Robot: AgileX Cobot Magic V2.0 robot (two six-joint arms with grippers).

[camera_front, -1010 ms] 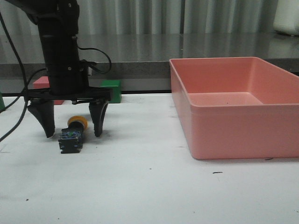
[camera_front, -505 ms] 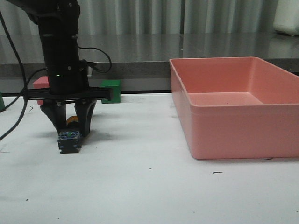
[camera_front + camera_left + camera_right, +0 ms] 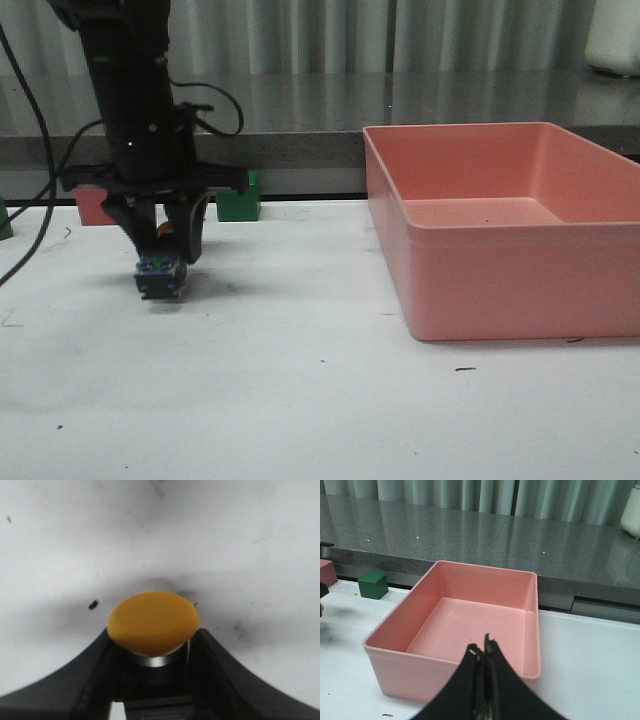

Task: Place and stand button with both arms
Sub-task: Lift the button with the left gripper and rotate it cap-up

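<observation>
My left gripper is pointing down, the button's square base [image 3: 160, 279] facing back toward my base, so next I tilt the gripper level and bring that square base down to the white table [image 3: 148, 309].
The button [image 3: 160, 272] hangs a little above the white table at the left, its bluish square base toward the camera and a sliver of yellow cap behind the fingers. My left gripper [image 3: 165, 245] is shut on its black body. In the left wrist view the round yellow cap [image 3: 153, 621] fills the middle, with both dark fingers [image 3: 220, 665] pressed against the body beneath it. My right gripper [image 3: 484, 652] is shut with nothing in it, hovering near the front wall of the pink bin [image 3: 450, 677]. The right arm does not show in the front view.
The large pink bin [image 3: 520, 290] takes up the right half of the table. A green cube [image 3: 238, 203] and a pink-red cube [image 3: 95, 207] sit at the back left edge, behind my left arm. A dark counter runs along the back.
My left gripper closed from wide open onto the button, then lifted it slightly off the table and shifted it a little to the right.
</observation>
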